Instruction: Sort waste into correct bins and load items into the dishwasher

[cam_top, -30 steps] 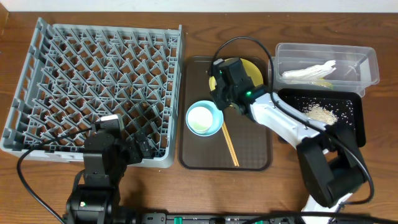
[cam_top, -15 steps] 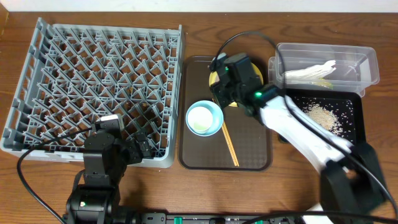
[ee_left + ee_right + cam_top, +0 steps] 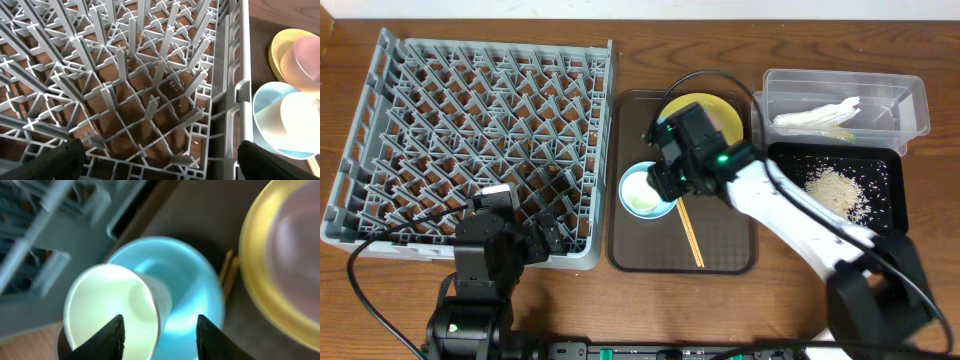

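Note:
My right gripper should pick up the cream cup (image 3: 639,190) that is under it and pass the cup over, because the grey rack (image 3: 510,120) lies under my left gripper.
My right gripper (image 3: 663,183) is open over the cream cup (image 3: 107,310), which stands inside the light-blue bowl (image 3: 642,203) on the brown tray. One finger is over the cup's mouth, the other over the bowl (image 3: 195,295), with the cup's wall between them (image 3: 162,335). The yellow plate (image 3: 710,112) lies behind, with a pale round dish on it (image 3: 307,55). Chopsticks (image 3: 691,235) lie beside the bowl. My left gripper (image 3: 160,167) is open and empty over the grey rack's (image 3: 480,120) front right corner.
The brown serving tray (image 3: 730,250) sits between the rack and the bins. The clear tub (image 3: 910,100) at the back right holds crumpled white paper (image 3: 815,118). The black tray (image 3: 885,205) in front of it holds rice scraps (image 3: 835,183).
My right gripper has moved from over the yellow plate leftward and forward to the cup in the blue bowl, uncovering the plate. The left arm has not moved.

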You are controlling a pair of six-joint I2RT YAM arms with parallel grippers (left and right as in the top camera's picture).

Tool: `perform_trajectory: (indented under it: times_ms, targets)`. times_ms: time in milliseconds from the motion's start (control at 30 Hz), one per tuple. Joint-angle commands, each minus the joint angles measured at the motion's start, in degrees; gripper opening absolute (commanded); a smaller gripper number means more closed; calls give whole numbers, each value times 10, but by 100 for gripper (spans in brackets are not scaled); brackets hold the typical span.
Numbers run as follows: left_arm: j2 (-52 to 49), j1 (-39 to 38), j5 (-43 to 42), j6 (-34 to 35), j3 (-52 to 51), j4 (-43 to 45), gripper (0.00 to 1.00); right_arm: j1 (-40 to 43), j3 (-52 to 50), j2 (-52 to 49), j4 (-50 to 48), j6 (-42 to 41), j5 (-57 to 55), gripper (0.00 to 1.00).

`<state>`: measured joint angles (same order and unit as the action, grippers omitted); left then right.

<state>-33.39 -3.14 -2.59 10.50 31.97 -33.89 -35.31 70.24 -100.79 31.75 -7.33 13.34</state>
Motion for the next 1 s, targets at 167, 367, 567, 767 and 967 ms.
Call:
perform_trajectory:
  times_ms: [167, 367, 567, 767, 967]
  targets:
    - [-1, 2, 7, -3, 13, -6, 100, -11, 1, -38, -1, -36, -16, 1]
    - [-1, 2, 4, -3, 13, 2, 100, 24, 43, 19, 9, -36, -36, 1]
    - [-3, 2, -87, 37, 13, 92, 100, 96, 58, 100, 21, -43, 58, 1]
    - [-50, 2, -197, 76, 13, 233, 94, 145, 58, 93, 10, -73, 222, 1]
    - [-175, 2, -392, 214, 13, 388, 92, 164, 58, 88, -27, -75, 404, 1]
